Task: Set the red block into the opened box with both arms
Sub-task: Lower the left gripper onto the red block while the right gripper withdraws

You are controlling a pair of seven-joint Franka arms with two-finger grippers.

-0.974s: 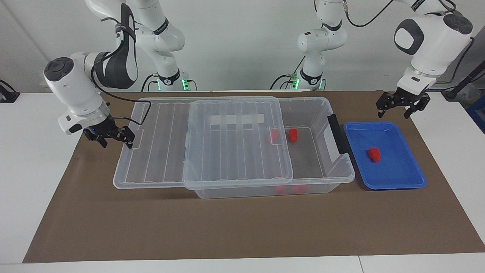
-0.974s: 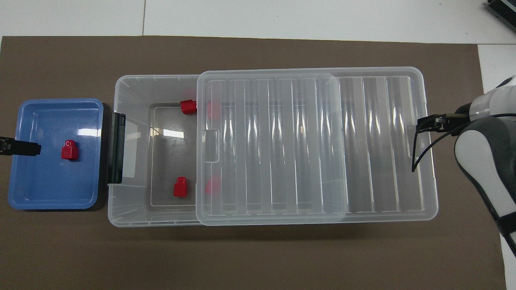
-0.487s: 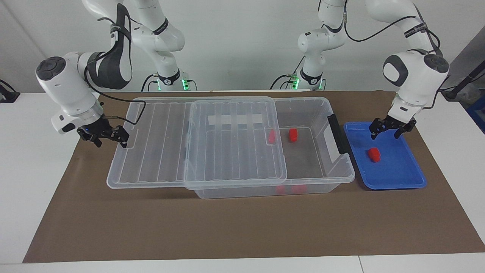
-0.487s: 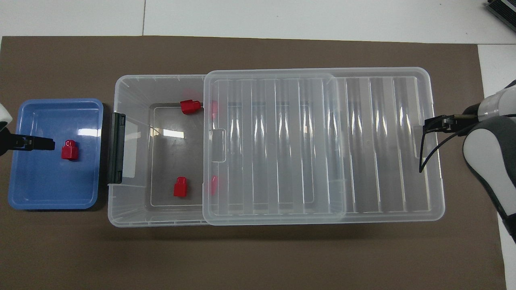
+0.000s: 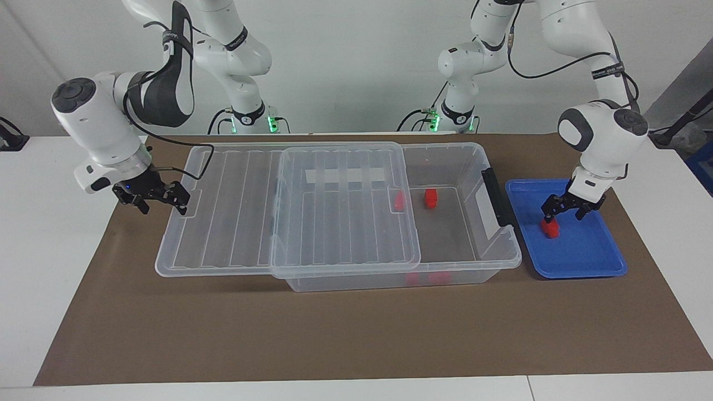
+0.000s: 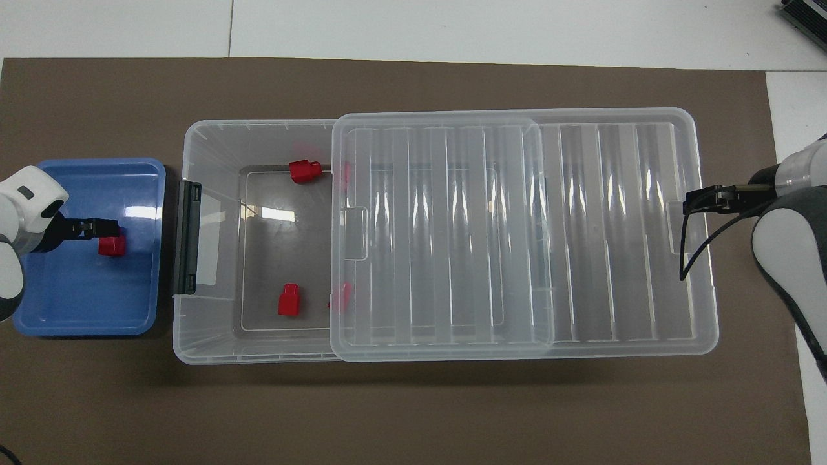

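Most of the ribbed lid [image 6: 612, 232] lies across the clear box [image 6: 442, 236], so I expect the lid to stay open by itself when I bring the red block in.
A red block [image 5: 550, 228] [image 6: 114, 246] lies in the blue tray [image 5: 585, 262] [image 6: 77, 310]. My left gripper [image 5: 563, 211] [image 6: 97, 227] hangs open and low, right at the block. The clear box [image 5: 501, 262] [image 6: 194, 349] is uncovered at its black-latch end. Its ribbed lid [image 5: 289, 223] [image 6: 517, 232] is slid toward the right arm's end and overhangs there. My right gripper [image 5: 160, 201] [image 6: 690, 200] is open at the lid's end edge. Two more red blocks [image 5: 430, 198] [image 6: 288, 299] lie in the box's uncovered part.
The black latch [image 5: 496, 196] [image 6: 187, 236] stands between the box opening and the tray. Everything rests on a brown mat [image 5: 334, 334] [image 6: 413, 413] over a white table. A white tape strip [image 5: 345, 176] shows through the lid.
My left gripper has come down from beside the tray to the red block in it. My right gripper has drawn the lid farther toward the right arm's end, widening the opening.
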